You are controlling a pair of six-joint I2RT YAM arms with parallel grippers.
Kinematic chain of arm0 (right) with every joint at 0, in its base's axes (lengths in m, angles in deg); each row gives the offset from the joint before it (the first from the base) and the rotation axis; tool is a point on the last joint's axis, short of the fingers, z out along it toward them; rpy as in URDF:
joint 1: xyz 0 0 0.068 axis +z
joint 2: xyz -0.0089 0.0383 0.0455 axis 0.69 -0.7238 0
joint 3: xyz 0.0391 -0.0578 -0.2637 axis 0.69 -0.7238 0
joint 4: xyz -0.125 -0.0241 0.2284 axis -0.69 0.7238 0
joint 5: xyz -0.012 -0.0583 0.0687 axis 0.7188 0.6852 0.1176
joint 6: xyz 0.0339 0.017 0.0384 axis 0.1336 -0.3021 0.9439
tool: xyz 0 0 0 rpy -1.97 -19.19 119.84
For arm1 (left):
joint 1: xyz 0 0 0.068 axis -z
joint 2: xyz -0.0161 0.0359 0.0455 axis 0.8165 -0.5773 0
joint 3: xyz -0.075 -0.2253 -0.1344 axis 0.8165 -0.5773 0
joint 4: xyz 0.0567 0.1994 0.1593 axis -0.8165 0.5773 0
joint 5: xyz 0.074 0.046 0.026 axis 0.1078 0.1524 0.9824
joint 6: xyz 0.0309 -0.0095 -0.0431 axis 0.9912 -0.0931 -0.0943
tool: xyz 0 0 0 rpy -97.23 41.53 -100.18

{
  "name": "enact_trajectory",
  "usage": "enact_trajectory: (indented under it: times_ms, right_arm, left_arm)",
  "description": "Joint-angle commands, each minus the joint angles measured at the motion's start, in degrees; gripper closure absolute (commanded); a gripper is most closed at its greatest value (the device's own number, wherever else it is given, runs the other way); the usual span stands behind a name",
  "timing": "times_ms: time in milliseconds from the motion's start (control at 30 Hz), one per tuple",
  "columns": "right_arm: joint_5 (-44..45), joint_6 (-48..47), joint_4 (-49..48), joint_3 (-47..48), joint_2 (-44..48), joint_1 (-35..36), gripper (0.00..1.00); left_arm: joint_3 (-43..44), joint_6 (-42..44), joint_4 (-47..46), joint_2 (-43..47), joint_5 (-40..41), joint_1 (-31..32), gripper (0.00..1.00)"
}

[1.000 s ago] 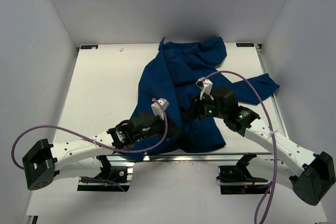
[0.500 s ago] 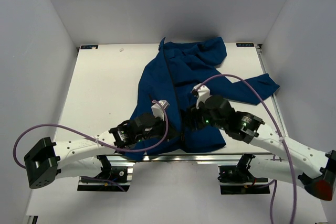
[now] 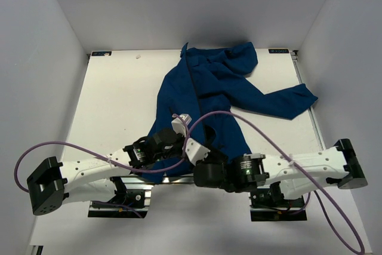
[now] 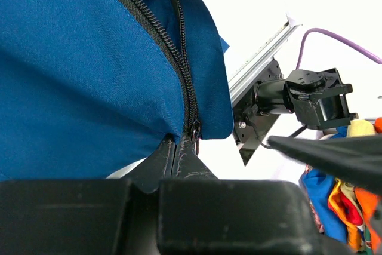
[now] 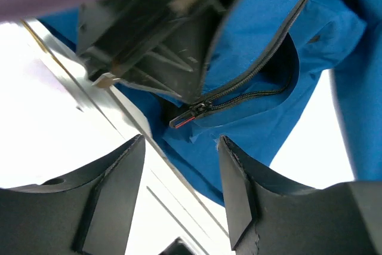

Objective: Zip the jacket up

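Observation:
The red-marked pull tab [image 5: 182, 121] points into the gap between my right gripper's open fingers, so this gripper should go on moving toward the zipper slider [image 5: 203, 108] until the gripper closes.
The royal-blue jacket [image 3: 203, 82] lies spread on the white table, collar at the far side and hem at the near edge. Its dark zipper [image 3: 192, 79] runs down the front. My left gripper [image 3: 182, 140] is shut on the jacket's hem right at the zipper's bottom end [image 4: 192, 129]; its fingertips [image 4: 170, 150] are pressed together on the fabric [image 4: 89, 58]. My right gripper [image 3: 199, 148] is open and empty, raised above the table's near edge. Its fingers [image 5: 239, 195] point down at the zipper slider and red-marked pull tab [image 5: 188, 116] without touching them.
The table's metal front rail [image 5: 128, 117] runs just under the hem. Purple cables [image 3: 250, 129] loop over the jacket. A sleeve [image 3: 286, 100] reaches toward the right wall. Colourful cloth [image 4: 340, 201] lies below the table edge.
My right arm has swung from above the jacket's middle to the near edge, its gripper now above the hem by the zipper slider. The left gripper has kept its hold in place.

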Motion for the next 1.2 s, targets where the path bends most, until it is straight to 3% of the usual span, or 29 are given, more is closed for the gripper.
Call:
enact_trajectory:
  times_ms: [0, 400, 867, 1067, 1167]
  right_arm:
    - [7.08, -2.94, 2.74, 2.47, -2.57, 2.42, 0.42]
    - [8.92, -10.33, -5.71, -1.57, -10.66, 3.56, 0.37]
    - [12.08, -6.48, -0.27, -3.95, -13.82, 1.10, 0.38]
    - [14.54, -2.17, 3.95, -2.89, -14.97, 0.93, 0.46]
    - [15.42, -0.41, 5.36, -2.81, -15.06, 1.01, 0.58]
  left_arm:
    - [1.20, -0.98, -1.16, 1.71, -1.49, 0.16, 1.00]
    - [1.63, -1.08, -1.34, 1.71, -2.98, 0.16, 1.00]
    - [1.90, -1.16, -0.81, 1.79, -2.72, 0.16, 1.00]
    - [1.90, -1.08, -0.37, 2.06, -2.54, 0.16, 1.00]
    - [1.99, -0.99, -0.28, 2.06, -2.55, 0.16, 1.00]
